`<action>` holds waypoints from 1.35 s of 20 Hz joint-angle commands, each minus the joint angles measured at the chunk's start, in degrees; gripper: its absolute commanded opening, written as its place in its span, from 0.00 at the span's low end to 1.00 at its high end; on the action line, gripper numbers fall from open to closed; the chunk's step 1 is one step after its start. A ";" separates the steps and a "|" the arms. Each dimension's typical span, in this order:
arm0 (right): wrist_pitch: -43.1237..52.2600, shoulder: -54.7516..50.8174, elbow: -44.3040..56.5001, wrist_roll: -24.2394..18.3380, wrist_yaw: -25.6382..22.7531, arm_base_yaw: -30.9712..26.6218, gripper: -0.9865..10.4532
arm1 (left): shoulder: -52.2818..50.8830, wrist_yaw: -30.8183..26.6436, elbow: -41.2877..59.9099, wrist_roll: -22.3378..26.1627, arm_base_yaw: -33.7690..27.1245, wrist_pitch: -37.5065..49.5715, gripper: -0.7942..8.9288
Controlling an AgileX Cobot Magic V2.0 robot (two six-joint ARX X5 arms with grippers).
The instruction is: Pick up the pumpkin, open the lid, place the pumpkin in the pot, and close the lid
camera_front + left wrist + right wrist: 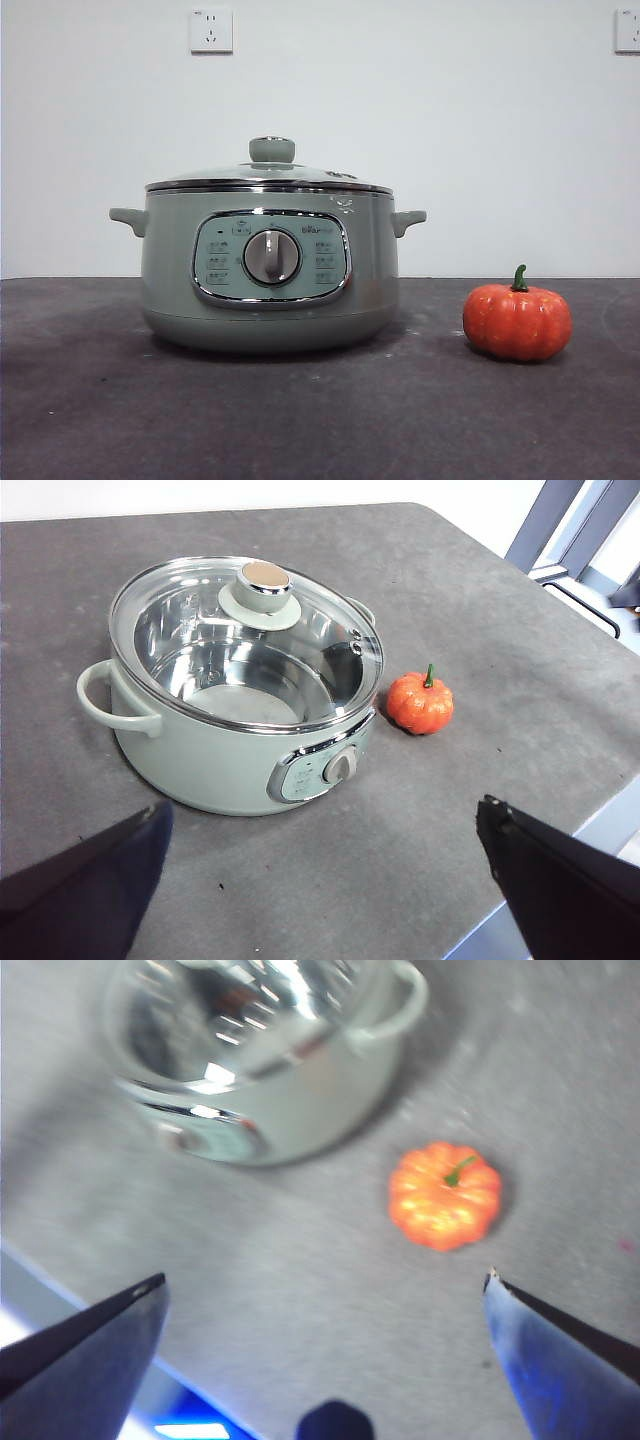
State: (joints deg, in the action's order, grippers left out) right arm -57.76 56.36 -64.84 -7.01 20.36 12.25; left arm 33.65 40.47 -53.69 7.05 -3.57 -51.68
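The glass lid (215, 175) should come away in one piece when the robot lifts the green knob, because its metal rim (270, 186) rests on the pot's edge, clear of both handles.
The sage-green pot (268, 270) stands on the dark table with its glass lid (270, 178) on and the green knob (271, 150) on top. The small orange pumpkin (516, 320) sits on the table to the pot's right, apart from it. The left wrist view shows the pot (200, 760), the closed lid (250, 630) and the pumpkin (420, 702). My left gripper (325, 825) is open and empty, high above the table. The right wrist view shows the pumpkin (445, 1195) and the pot (280, 1070), blurred. My right gripper (325, 1285) is open and empty, above the table near the pumpkin.
The grey table (320, 420) ends in a front edge seen in the left wrist view (560, 860). A white wall with two sockets (211, 30) stands behind. A metal frame (570, 530) stands past the table's far corner.
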 commanded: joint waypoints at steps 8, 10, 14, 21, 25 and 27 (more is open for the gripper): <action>11.47 24.44 -0.04 1.14 -9.11 3.69 0.72 | -0.02 0.13 -0.15 0.24 0.28 0.17 0.92; 13.64 28.24 -0.04 1.14 -10.54 3.74 0.72 | -0.02 0.13 -0.15 0.24 0.28 0.17 0.92; 17.42 33.68 -0.04 1.16 -11.47 3.98 0.72 | 0.00 0.11 -0.15 0.24 0.28 0.20 0.92; 21.16 40.68 -0.04 1.16 -11.98 5.09 0.72 | 0.44 0.11 -0.15 0.24 0.28 0.20 0.92; 22.18 43.45 -0.04 1.18 -13.53 5.42 0.71 | 0.44 0.11 -0.15 0.24 0.28 0.20 0.92; 22.38 43.82 -0.04 1.57 -13.49 5.42 0.59 | 0.44 0.11 -0.15 0.24 0.28 0.17 0.92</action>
State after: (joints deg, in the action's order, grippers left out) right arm -35.79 99.79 -64.84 -6.04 7.03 17.52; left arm 34.17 40.47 -53.69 7.05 -3.46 -51.81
